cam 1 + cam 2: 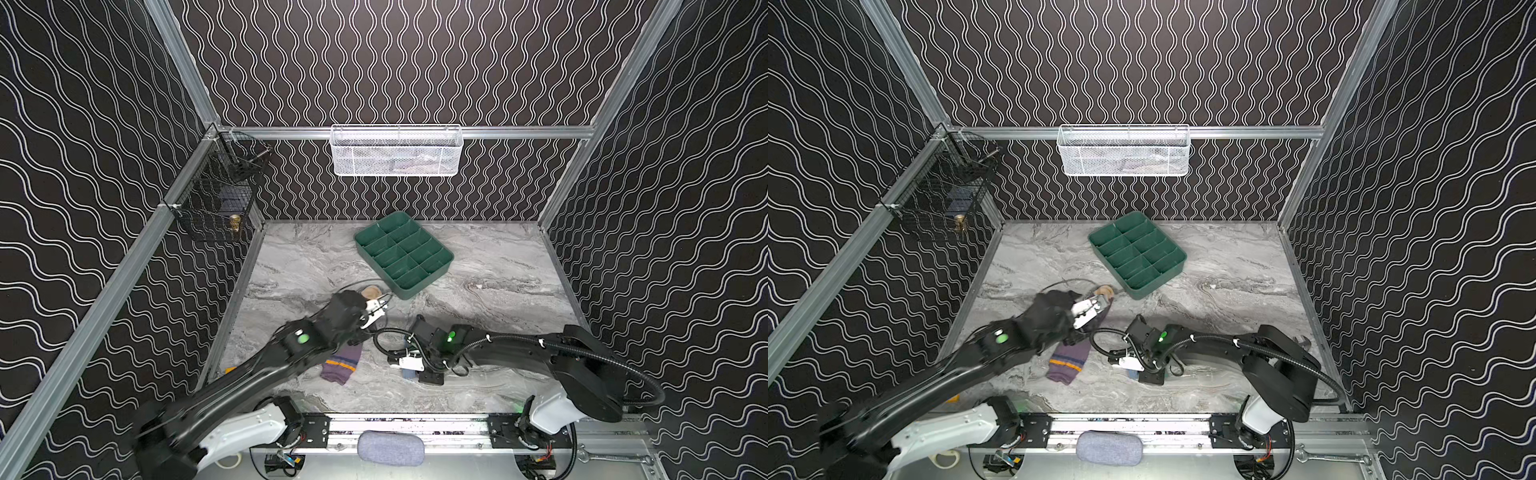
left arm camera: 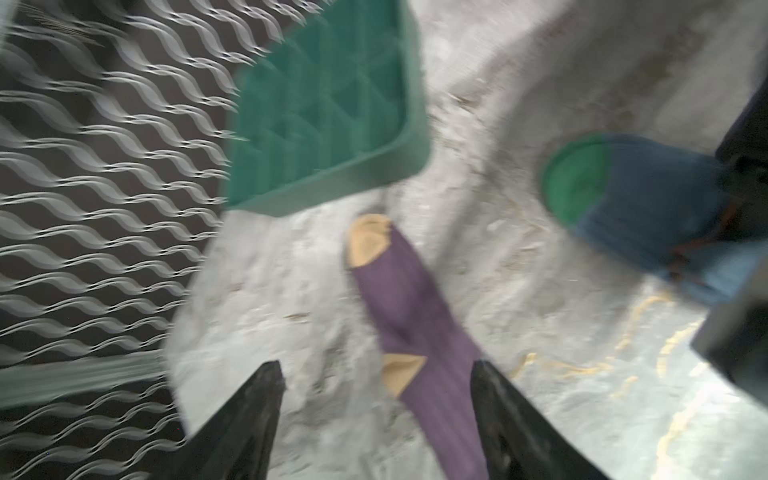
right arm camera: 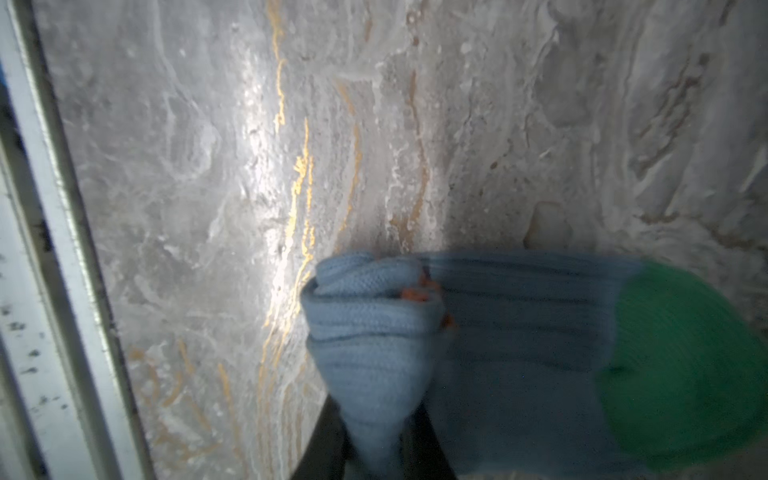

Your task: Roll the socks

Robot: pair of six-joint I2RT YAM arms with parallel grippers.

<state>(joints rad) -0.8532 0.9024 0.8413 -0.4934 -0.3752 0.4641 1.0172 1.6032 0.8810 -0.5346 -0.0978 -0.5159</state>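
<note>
I can see the light blue sock's green toe (image 3: 680, 368) unrolled beyond its bunched fold in my right gripper, so my left gripper should leave the purple sock and take that fold (image 3: 374, 328).
The purple sock (image 1: 343, 361) (image 1: 1069, 361) lies stretched on the marble table, its tan toe (image 1: 371, 292) near the green tray. My left gripper (image 1: 376, 311) (image 1: 1090, 309) hangs over the sock's toe half. In the blurred left wrist view this gripper (image 2: 376, 370) stands open, and the purple sock (image 2: 411, 307) runs below between the fingers without being held. My right gripper (image 1: 405, 365) (image 3: 376, 424) is shut on a bunched fold of the light blue sock (image 3: 374, 328), with orange showing inside the fold. The sock's green toe (image 3: 685, 365) (image 2: 577, 183) rests on the table. The right arm hides most of the blue sock in both top views.
A green divided tray (image 1: 424, 279) (image 1: 1158, 279) sits behind the socks. On the back wall hangs a white mesh basket (image 1: 395, 151); a black wire basket (image 1: 216, 195) is mounted on the left wall. A grey fabric pad (image 1: 390, 449) rests on the front rail.
</note>
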